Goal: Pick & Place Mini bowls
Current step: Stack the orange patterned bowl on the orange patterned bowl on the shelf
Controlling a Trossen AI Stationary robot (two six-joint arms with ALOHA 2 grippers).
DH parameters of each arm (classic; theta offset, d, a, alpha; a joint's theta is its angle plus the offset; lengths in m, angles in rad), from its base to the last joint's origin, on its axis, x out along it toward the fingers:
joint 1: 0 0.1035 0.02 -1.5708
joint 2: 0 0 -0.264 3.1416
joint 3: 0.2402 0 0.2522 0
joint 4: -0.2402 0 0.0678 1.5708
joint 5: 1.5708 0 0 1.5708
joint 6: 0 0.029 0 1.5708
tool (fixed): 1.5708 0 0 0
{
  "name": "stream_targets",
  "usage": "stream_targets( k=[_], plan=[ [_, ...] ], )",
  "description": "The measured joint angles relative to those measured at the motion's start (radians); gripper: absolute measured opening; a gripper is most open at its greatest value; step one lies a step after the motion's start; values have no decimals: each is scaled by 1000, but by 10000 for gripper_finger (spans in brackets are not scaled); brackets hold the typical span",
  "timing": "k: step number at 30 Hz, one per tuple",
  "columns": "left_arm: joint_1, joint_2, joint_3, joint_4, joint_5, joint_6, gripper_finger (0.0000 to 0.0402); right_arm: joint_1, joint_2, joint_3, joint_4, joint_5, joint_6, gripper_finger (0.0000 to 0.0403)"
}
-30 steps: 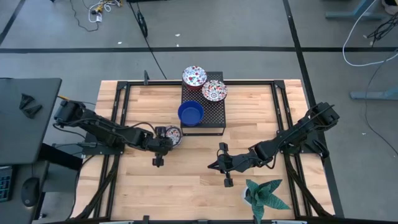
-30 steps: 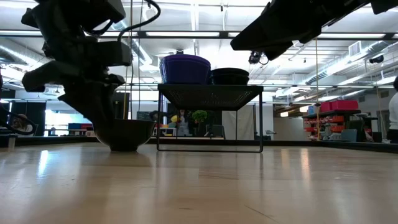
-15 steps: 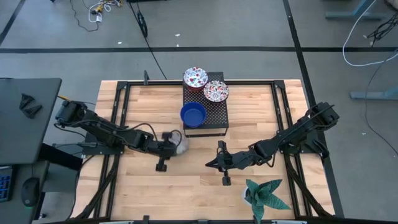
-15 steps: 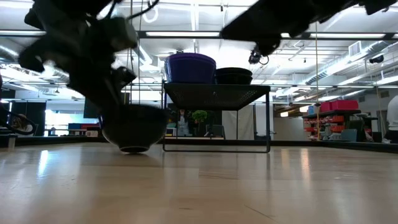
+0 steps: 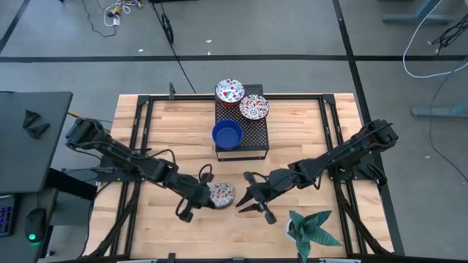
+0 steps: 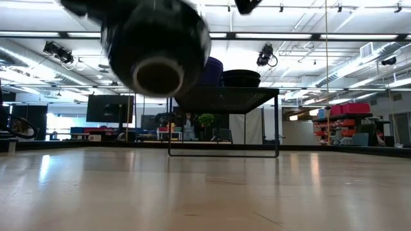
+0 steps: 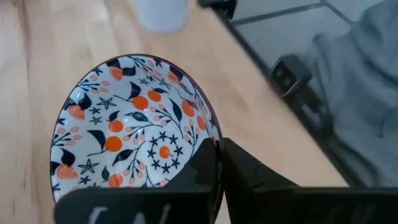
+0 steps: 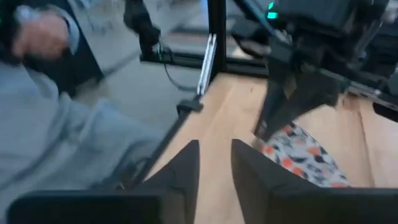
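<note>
Next, my right gripper takes hold of the mini bowl's free rim, because the white mini bowl in my left gripper belongs on the floral bowl nearer my right gripper.
My left gripper is shut on a white mini bowl with orange-and-blue flowers, held in the air over the near middle of the table. The low view shows its dark underside and foot ring well above the wood. My right gripper is open just to the right of that bowl and points at it without touching. In the right wrist view the bowl lies beyond my open right gripper. A black mesh rack carries two floral bowls and a blue bowl. My left gripper pinches the floral bowl by its rim on the side toward the table's left. One finger is inside the bowl and the other is outside. The fingers come slanting down from the left. The bowl is lifted clear, its opening facing up.
A potted green plant stands near the table's near right corner, close in front of my right gripper. The rack stands at the far middle. Bare wood lies along the left side and the near edge. A person's grey sleeve shows beyond the table.
My left gripper has lifted the floral bowl off the table beside the rack and carried it right and toward the near edge, now clear of the wood. The rack shifted a little to the right as the bowl left. My right gripper has turned and moved slightly left toward the bowl.
</note>
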Motion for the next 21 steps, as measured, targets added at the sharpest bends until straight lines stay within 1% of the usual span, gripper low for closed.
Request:
stream_targets(
  k=[3, 5, 7, 12, 15, 17, 21],
  plan=[
    [-11, 0, 40, -6, 1, 42, 11, -3, 0, 106, -202, 2, -57, 120],
    [-15, 0, 59, -1, -2, 68, 13, -8, 7, 160, -299, 26, -86, 138],
    [-15, 0, 72, -2, -3, 92, 16, -19, 17, 193, -360, 31, -108, 154],
    [-15, 0, 88, 3, -3, 141, 11, -49, 54, 220, -395, 21, -127, 176],
    [-14, 0, 88, 5, -5, 150, 13, -59, 71, 220, -411, -37, -144, 175],
    [-13, 0, 88, 12, -4, 152, 18, -60, 82, 220, -394, -69, -152, 168],
    [-14, 0, 88, 11, -15, 156, 19, -60, 87, 221, -397, -81, -167, 130]
  ],
)
